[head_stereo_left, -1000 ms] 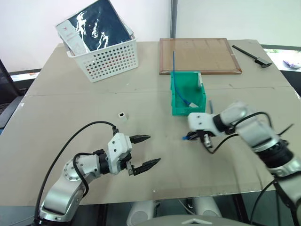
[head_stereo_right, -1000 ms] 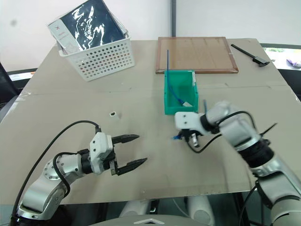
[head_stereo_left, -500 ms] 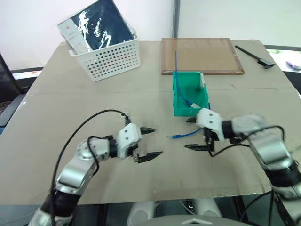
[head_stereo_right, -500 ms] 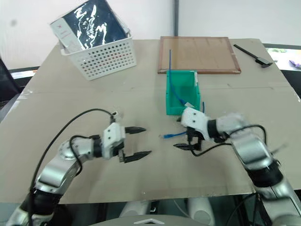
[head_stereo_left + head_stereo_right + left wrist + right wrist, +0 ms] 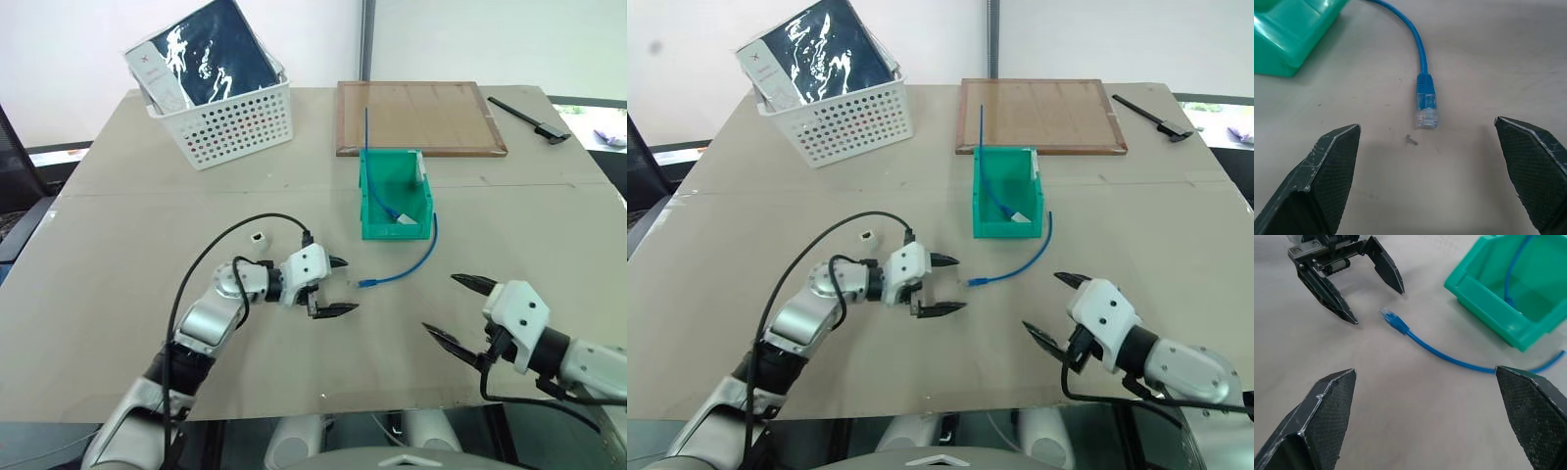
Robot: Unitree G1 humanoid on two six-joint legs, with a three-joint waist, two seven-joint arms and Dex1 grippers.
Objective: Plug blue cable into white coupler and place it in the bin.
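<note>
My gripper will lift the cable (image 5: 408, 272) away whole and leave the bin's piece behind, because the blue cable's tail (image 5: 435, 217) ends outside the green bin.
The blue cable (image 5: 416, 260) curves across the table from the green bin (image 5: 392, 233), and its clear plug (image 5: 1427, 107) lies flat on the tabletop. Another blue cable stands up out of the bin. My left gripper (image 5: 345, 285) is open, with the plug just beyond its two fingertips, untouched. My right gripper (image 5: 441, 304) is open and empty near the table's front right, well back from the cable. The white coupler (image 5: 257, 236) sits alone on the table behind my left arm.
A white perforated basket (image 5: 230, 122) holding a dark package with a white label panel stands at the back left. A wooden board (image 5: 421, 117) lies behind the bin, and a black tool (image 5: 529, 117) is at the far right.
My right gripper opened, let go of the cable's plug end and drew back toward the front right edge. My left gripper moved forward and right up to the plug, which now lies on the table.
</note>
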